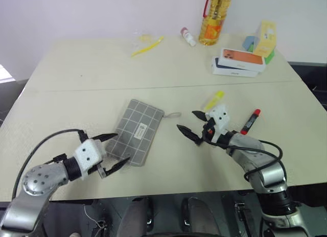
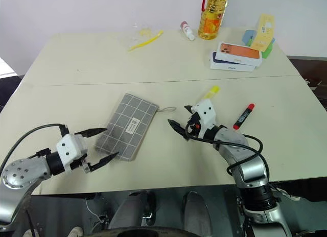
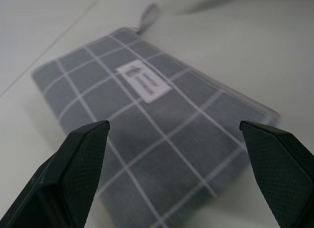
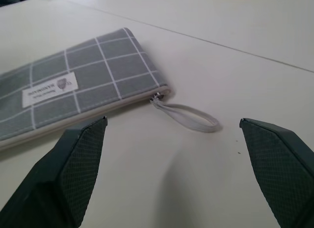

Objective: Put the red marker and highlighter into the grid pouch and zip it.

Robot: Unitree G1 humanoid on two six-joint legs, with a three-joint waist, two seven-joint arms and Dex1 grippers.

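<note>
The grid pouch (image 1: 135, 132) should stick out and hold its shape instead of hanging down when I lift one end, because its long edge (image 1: 152, 140) lies smooth and straight.
The grid pouch (image 1: 138, 129) lies flat and unzipped near the table's middle, grey with white lines, a white label (image 3: 143, 80) and a grey zipper pull loop (image 4: 189, 117) at its far right corner. My left gripper (image 1: 111, 151) is open at the pouch's near left end, its fingers on either side of that corner. My right gripper (image 1: 191, 125) is open just right of the pouch, pointing at the loop. The highlighter (image 1: 214, 100), yellow, lies behind the right gripper. Further right lies the red marker (image 1: 250, 121).
At the back of the table stand an oil bottle (image 1: 214, 16), a small white bottle with red cap (image 1: 187, 36), a long yellow stick (image 1: 147, 46), stacked phone boxes (image 1: 239, 62) and coloured cartons (image 1: 264, 39). A seam (image 1: 153, 87) crosses the tabletop.
</note>
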